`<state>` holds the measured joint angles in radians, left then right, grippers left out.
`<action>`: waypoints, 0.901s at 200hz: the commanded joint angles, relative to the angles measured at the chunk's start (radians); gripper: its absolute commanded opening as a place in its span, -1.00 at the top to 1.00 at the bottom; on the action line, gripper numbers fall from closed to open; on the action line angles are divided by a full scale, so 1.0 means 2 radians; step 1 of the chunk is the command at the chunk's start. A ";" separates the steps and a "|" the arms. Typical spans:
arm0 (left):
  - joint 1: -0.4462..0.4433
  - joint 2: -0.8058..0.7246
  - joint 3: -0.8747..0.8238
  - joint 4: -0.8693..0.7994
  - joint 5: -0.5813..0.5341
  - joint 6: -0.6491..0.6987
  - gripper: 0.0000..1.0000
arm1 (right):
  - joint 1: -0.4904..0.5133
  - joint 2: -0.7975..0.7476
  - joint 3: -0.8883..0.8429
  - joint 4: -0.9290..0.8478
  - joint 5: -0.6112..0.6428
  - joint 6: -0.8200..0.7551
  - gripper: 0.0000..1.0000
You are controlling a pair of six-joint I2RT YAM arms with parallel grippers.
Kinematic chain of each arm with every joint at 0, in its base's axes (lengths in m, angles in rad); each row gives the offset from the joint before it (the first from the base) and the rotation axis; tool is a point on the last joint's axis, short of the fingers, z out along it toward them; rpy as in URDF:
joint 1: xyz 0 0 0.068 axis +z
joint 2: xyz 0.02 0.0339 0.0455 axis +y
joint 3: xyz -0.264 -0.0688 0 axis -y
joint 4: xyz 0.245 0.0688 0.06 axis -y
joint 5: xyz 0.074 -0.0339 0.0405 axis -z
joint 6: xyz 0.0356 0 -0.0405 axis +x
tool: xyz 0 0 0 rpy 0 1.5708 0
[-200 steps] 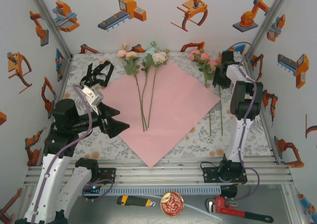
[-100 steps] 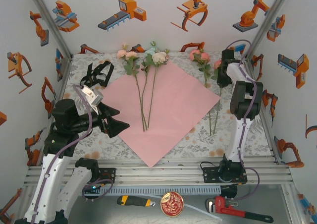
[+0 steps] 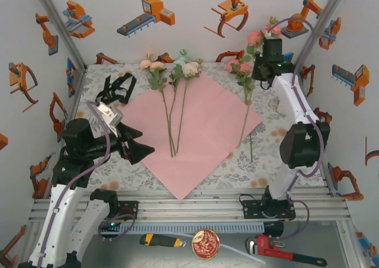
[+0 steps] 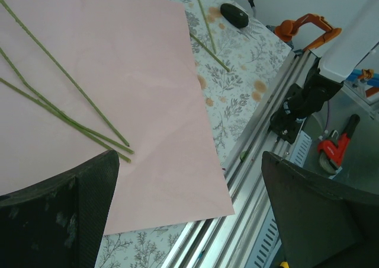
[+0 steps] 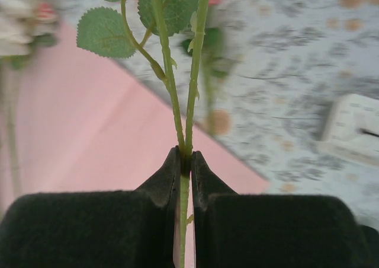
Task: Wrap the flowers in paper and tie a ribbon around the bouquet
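Observation:
My right gripper should keep carrying the pink flower in my right gripper (image 3: 244,127), which slants like the white flower's stem, until it lies on the paper (image 3: 190,124) beside that stem.
The pale pink paper (image 3: 201,123) lies flat like a diamond on the tablecloth. Three flowers (image 3: 177,72) rest on it, their green stems (image 4: 65,117) running toward its middle. My right gripper (image 3: 267,63) is raised at the back right. It is shut on the stem (image 5: 185,155) of a pink-bloomed flower (image 3: 256,38), with leaves (image 5: 106,31) above the jaws. Another pink flower (image 3: 238,67) lies by the paper's (image 5: 89,137) right corner. The black ribbon (image 3: 115,87) is heaped at the back left. My left gripper (image 3: 139,149) hovers open over the paper's (image 4: 118,72) lower left edge.
Metal rails (image 3: 195,206) run along the table's near edge. Below them lie a utility knife (image 3: 160,240), a round red tin (image 3: 205,244) and a red pipe wrench (image 3: 284,253). Printed walls enclose the table on three sides.
My right gripper has shut on a flower stem at the right and lifted it up and toward the back. The left arm has not moved.

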<state>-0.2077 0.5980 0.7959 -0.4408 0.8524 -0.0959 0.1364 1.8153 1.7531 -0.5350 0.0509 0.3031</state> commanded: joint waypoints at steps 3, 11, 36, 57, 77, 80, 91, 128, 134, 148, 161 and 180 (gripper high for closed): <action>0.004 -0.005 -0.004 0.008 -0.001 0.002 -0.94 | 0.037 0.036 -0.009 0.036 -0.085 0.120 1.00; 0.004 -0.004 -0.004 0.009 -0.002 0.001 -0.94 | 0.052 0.047 -0.008 0.050 -0.087 0.140 1.00; 0.005 -0.004 -0.004 0.007 -0.004 0.002 -0.94 | 0.097 0.098 0.006 0.082 -0.075 0.178 1.00; 0.005 -0.005 -0.004 0.005 -0.006 0.003 -0.94 | 0.121 0.148 0.030 0.096 -0.074 0.207 1.00; 0.005 -0.003 -0.004 0.005 -0.007 0.004 -0.94 | 0.135 0.196 0.068 0.101 -0.072 0.218 1.00; 0.005 -0.003 -0.004 0.005 -0.007 0.004 -0.94 | 0.137 0.204 0.076 0.099 -0.070 0.218 1.00; 0.005 -0.001 -0.003 0.003 -0.007 0.006 -0.94 | 0.141 0.232 0.102 0.090 -0.064 0.218 1.00; 0.005 0.000 -0.003 0.002 -0.007 0.006 -0.94 | 0.144 0.297 0.153 0.097 -0.082 0.201 0.85; 0.005 0.001 -0.003 0.001 -0.008 0.006 -0.94 | 0.144 0.300 0.156 0.092 -0.081 0.195 0.77; 0.006 0.002 -0.002 0.001 -0.008 0.007 -0.94 | 0.144 0.295 0.149 0.089 -0.078 0.179 0.61; 0.006 0.002 -0.002 0.001 -0.008 0.007 -0.94 | 0.143 0.284 0.140 0.089 -0.082 0.163 0.47; 0.006 0.005 -0.001 0.000 -0.007 0.006 -0.94 | 0.141 0.259 0.126 0.087 -0.087 0.140 0.26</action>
<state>-0.2020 0.6014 0.7959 -0.4412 0.8303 -0.0959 0.4263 2.4161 2.0205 -0.3687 -0.1108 0.6590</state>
